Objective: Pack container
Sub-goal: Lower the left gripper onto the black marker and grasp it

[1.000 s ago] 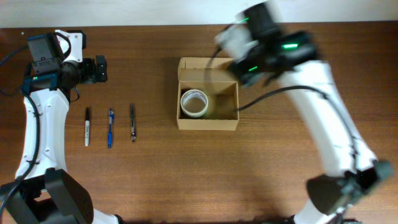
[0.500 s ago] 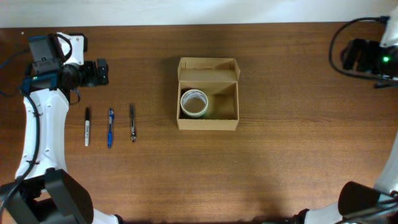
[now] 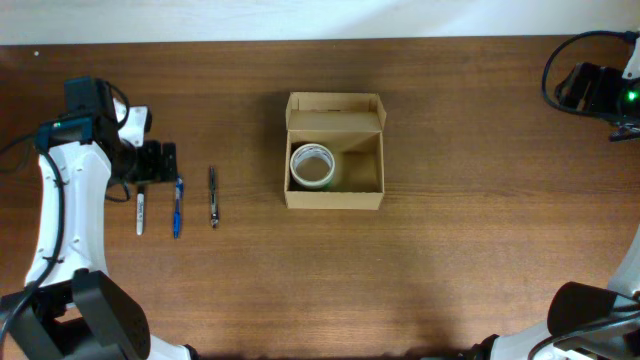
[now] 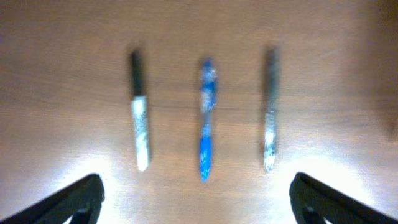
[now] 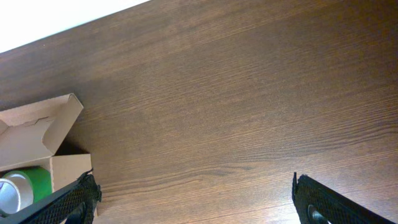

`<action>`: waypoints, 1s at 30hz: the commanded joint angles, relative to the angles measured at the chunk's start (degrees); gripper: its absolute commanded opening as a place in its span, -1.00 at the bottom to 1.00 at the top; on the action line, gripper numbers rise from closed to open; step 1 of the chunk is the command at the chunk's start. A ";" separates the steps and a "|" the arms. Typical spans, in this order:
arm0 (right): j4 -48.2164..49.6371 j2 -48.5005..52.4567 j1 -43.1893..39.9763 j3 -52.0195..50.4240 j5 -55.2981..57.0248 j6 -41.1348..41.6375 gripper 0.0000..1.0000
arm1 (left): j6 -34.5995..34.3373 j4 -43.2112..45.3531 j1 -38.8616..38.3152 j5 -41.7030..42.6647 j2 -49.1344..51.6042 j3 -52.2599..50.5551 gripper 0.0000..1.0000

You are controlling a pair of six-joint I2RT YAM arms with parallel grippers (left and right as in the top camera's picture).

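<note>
The marker and pens (image 3: 177, 212) are across the box from the robot's right gripper, so next the left gripper picks up the marker and puts it down next to the tape roll (image 3: 357, 172).
The container, a tan cardboard box (image 3: 334, 199), stands at mid-table with its lid flap (image 3: 335, 109) open at the back. A roll of tape (image 3: 312, 165) lies in its left half. A black-and-white marker (image 3: 140, 207), a blue pen (image 3: 177, 207) and a grey pen (image 3: 213, 197) lie side by side at the left. My left gripper (image 3: 158, 160) is open and empty just above their far ends. The left wrist view shows the marker (image 4: 140, 121), blue pen (image 4: 206, 121) and grey pen (image 4: 269, 118) ahead of its open jaws (image 4: 198, 202). My right gripper (image 3: 588, 90) is open and empty at the far right.
In the right wrist view the box (image 5: 38, 127) and the tape roll (image 5: 15, 190) sit at the lower left, left of the open jaws (image 5: 196, 199). Bare brown table (image 3: 480, 220) lies between the box and the right arm. The table's back edge runs along the top.
My right arm swung from above the box to the far right edge. My left gripper moved from the back left toward the pens' upper ends.
</note>
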 commanded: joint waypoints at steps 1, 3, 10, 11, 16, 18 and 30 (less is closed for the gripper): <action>0.00 -0.07 -0.17 0.48 -0.96 0.68 0.98 | -1.60 -0.96 1.09 -7.74 1.01 0.13 0.94; 0.00 -0.07 -0.15 0.48 -0.94 0.68 0.98 | 0.15 -1.29 2.56 -7.72 2.45 0.13 0.95; 0.00 -0.07 -0.15 0.48 -0.94 0.68 0.98 | 6.25 -2.60 9.07 -1.14 11.34 0.13 0.93; -0.02 -0.07 -0.15 0.48 -0.96 0.68 0.98 | 6.25 -2.43 9.77 -0.26 12.50 0.13 0.91; 0.00 -0.07 -0.15 0.48 -0.94 0.68 0.98 | 7.02 0.37 11.28 2.67 18.25 0.13 0.82; 0.00 -0.07 -0.15 0.48 -0.94 0.68 0.98 | 7.61 1.46 11.28 2.64 19.89 0.13 0.79; 0.00 -0.07 -0.15 0.48 -0.96 0.68 0.98 | 7.65 6.51 8.72 -2.91 24.87 0.13 0.46</action>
